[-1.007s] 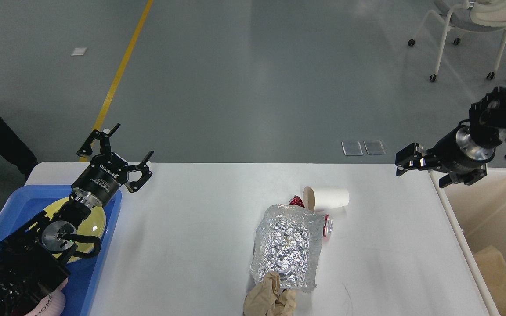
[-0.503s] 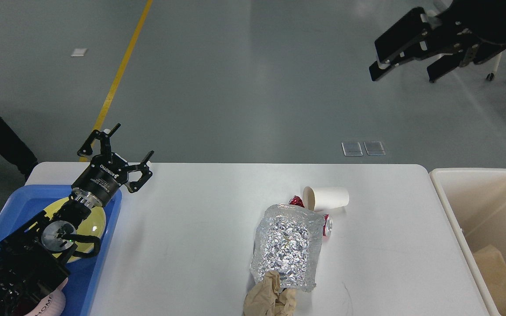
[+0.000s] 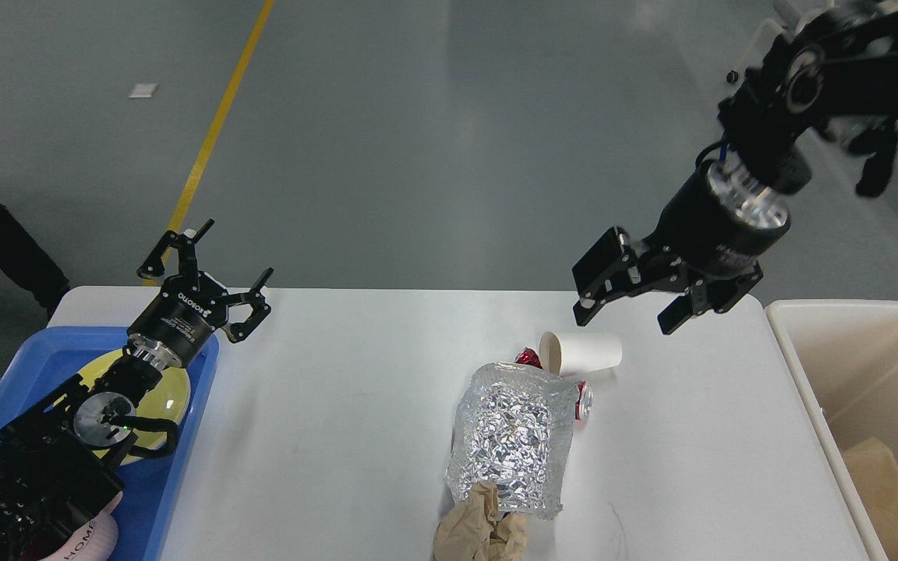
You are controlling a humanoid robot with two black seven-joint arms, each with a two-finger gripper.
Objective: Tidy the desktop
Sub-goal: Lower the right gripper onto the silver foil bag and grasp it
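My gripper will uncover a red wrapper underneath when it lifts the bag. Red ends (image 3: 584, 400) stick out around the silver foil bag's corner (image 3: 515, 435), and the wrapper should join them.
The white desktop (image 3: 340, 389) holds a white paper cup (image 3: 581, 352) lying on its side. Beside the cup are the two ends (image 3: 583, 399) of a red wrapper (image 3: 527, 358). In front of them lie a crumpled silver foil bag (image 3: 511, 436) and a brown paper wad (image 3: 480, 530). My right gripper (image 3: 624, 319) hangs open high above the desktop, to the right of the cup, holding nothing. My left gripper (image 3: 219, 269) stands open over the desktop's far left corner, empty.
A blue tray (image 3: 176, 467) at the left holds a yellow plate (image 3: 160, 393) under my left arm. A beige bin (image 3: 870, 389) with brown paper inside stands off the right edge. A wheeled chair stands on the floor at far right.
My right arm swung up and away from the bin, then moved leftward toward the paper cup. The left arm has not moved.
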